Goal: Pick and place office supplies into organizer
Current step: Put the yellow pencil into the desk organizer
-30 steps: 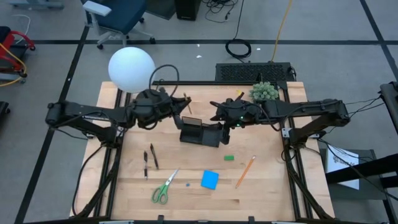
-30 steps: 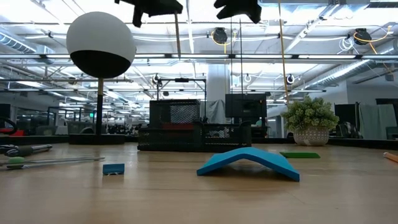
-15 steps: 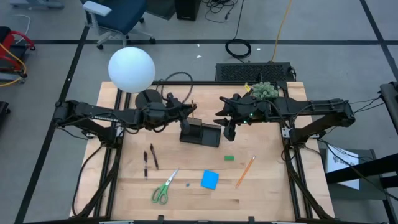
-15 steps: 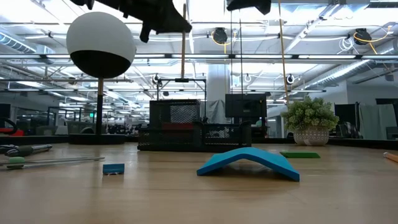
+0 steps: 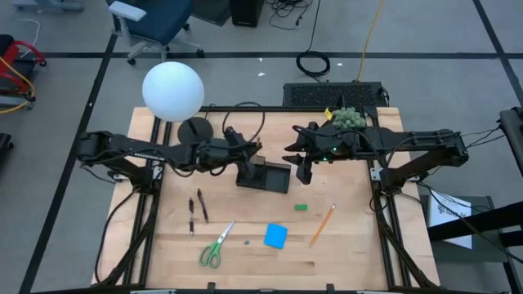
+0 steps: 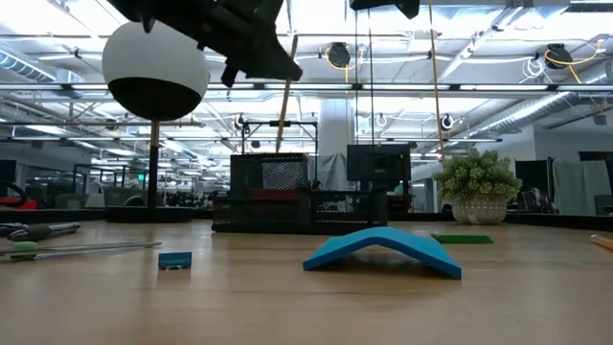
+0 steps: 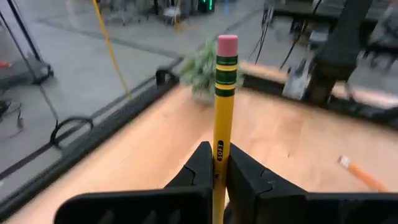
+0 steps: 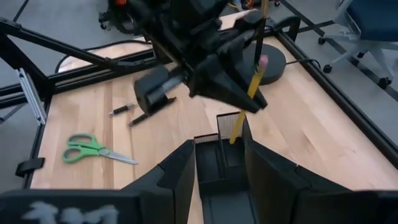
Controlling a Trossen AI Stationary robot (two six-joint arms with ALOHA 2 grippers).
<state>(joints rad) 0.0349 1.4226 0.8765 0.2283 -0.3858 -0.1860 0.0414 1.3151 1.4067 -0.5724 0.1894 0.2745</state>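
The orange-yellow pencil is hanging almost upright, and its lower tip point(image 6: 279, 149) is above the organizer's tall back section point(image 6: 272, 171). My left gripper keeps going down until the pencil's tip is inside.
My left gripper point(image 5: 248, 152) is shut on an orange-yellow pencil point(image 6: 285, 96), which hangs over the black organizer point(image 5: 263, 175) with its pink eraser end point(image 7: 227, 45) up. In the right wrist view the pencil's lower tip point(image 8: 232, 140) is just above the organizer's tall back section point(image 8: 226, 126). My right gripper point(image 5: 304, 168) hovers open beside the organizer's right end, holding nothing. On the table lie a second pencil point(image 5: 322, 225), a blue pad point(image 5: 275, 236), a green eraser point(image 5: 301, 207), green-handled scissors point(image 5: 214, 247) and two dark pens point(image 5: 196, 211). My left gripper pinches the pencil's shaft point(image 7: 219, 152) between its two fingers, in the upper half below the eraser band. The fingers come almost level from the table's left and lie across the pencil. The pencil hangs nearly upright, slightly tilted, clear of table and organizer.
A lamp with a white ball point(image 5: 172, 91) and round black base point(image 5: 194, 129) stands at the far left, close behind my left arm. A green plant ball point(image 5: 347, 119) sits at the far right. The table's near half has free room among the loose supplies.
My left gripper has come down and moved toward the organizer with the pencil still in its hold. The pencil has tipped from a slant to nearly upright and now hangs lower over the organizer's back section. My right gripper has drawn back a little toward the table's right.
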